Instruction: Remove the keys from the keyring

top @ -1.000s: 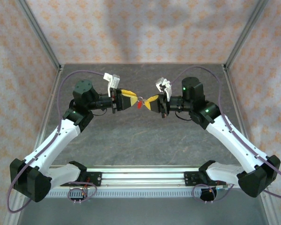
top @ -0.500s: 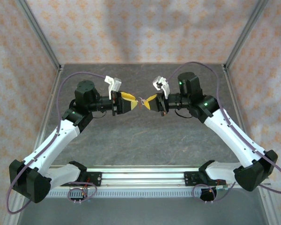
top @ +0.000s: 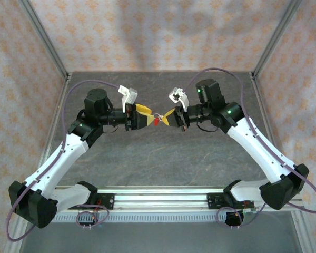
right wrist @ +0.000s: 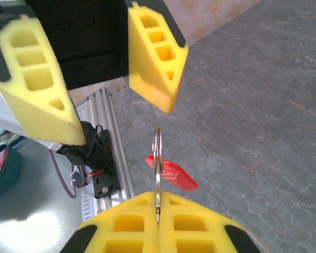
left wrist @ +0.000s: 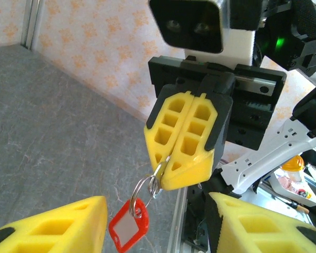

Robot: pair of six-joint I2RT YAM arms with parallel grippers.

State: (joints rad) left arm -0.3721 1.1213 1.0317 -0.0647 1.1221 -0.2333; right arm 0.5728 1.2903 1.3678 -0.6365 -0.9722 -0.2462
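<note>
The keyring [left wrist: 139, 199] hangs just beyond the left gripper's open fingers, so next the left gripper moves toward the right gripper and closes on the keyring [top: 157, 115] before it pulls.
My right gripper [right wrist: 158, 203] is shut on a flat metal key [right wrist: 158, 196], held edge-on between its yellow pads. From the key a silver keyring [right wrist: 157, 147] sticks out, and a red tag [right wrist: 174, 175] hangs on it. In the left wrist view the keyring [left wrist: 146, 185] and red tag [left wrist: 128, 223] dangle below the right gripper [left wrist: 171, 171]. My left gripper [left wrist: 158, 226] is open, with one yellow finger on each side of the tag and touching nothing. From above, both grippers meet mid-air over the table, the left gripper [top: 147, 118] facing the right gripper [top: 166, 116].
The grey stone-patterned table [top: 158, 153] lies under both arms. An aluminium rail [top: 158, 199] runs along the near edge by the arm bases. Patterned walls [top: 158, 31] and metal frame posts [top: 47, 42] enclose the sides and back.
My left gripper has opened and let go of the ring. The red tag now hangs free below the keyring. The right arm has shifted slightly left with the key.
</note>
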